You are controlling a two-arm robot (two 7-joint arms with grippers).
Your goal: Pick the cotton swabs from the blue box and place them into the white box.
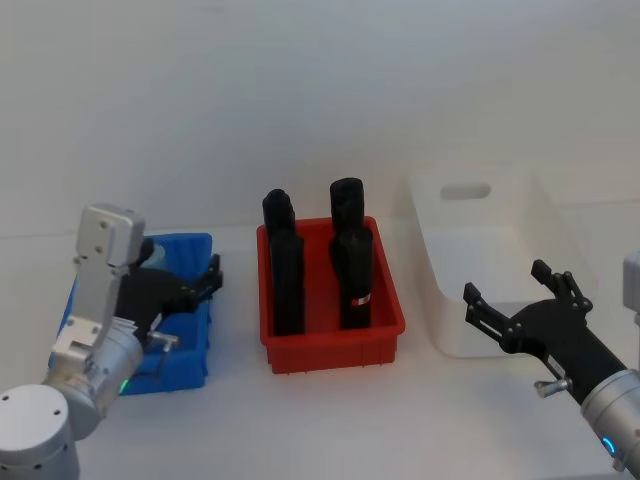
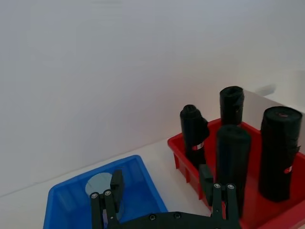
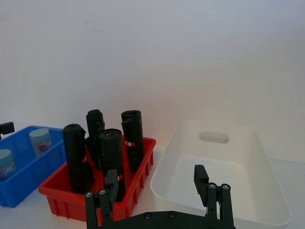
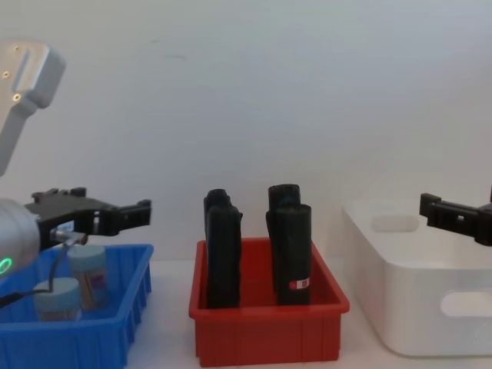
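My gripper will lift the pale blue lid (image 4: 58, 293), and the clear tub (image 4: 59, 314) will come up whole and still closed, because the lid sits level and snug over it.
Two cotton swabs tubs (image 4: 88, 273) (image 4: 55, 300), clear with pale blue lids, stand in the blue box (image 4: 115, 330) at the table's left. In the right wrist view the same tubs (image 3: 40, 140) (image 3: 5, 163) sit in the blue box (image 3: 28, 167). My left gripper (image 1: 214, 277) hovers open above the blue box (image 1: 190, 345), holding nothing; behind its left finger I see one tub lid (image 2: 98, 182). The white box (image 1: 480, 270) stands at the right with nothing in it. My right gripper (image 1: 505, 282) hangs open and empty at its near edge.
A red bin (image 1: 335, 345) with several tall black rolled packs (image 1: 287, 270) stands between the blue box and the white box. A plain white wall rises close behind the table. Bare table lies in front of the three bins.
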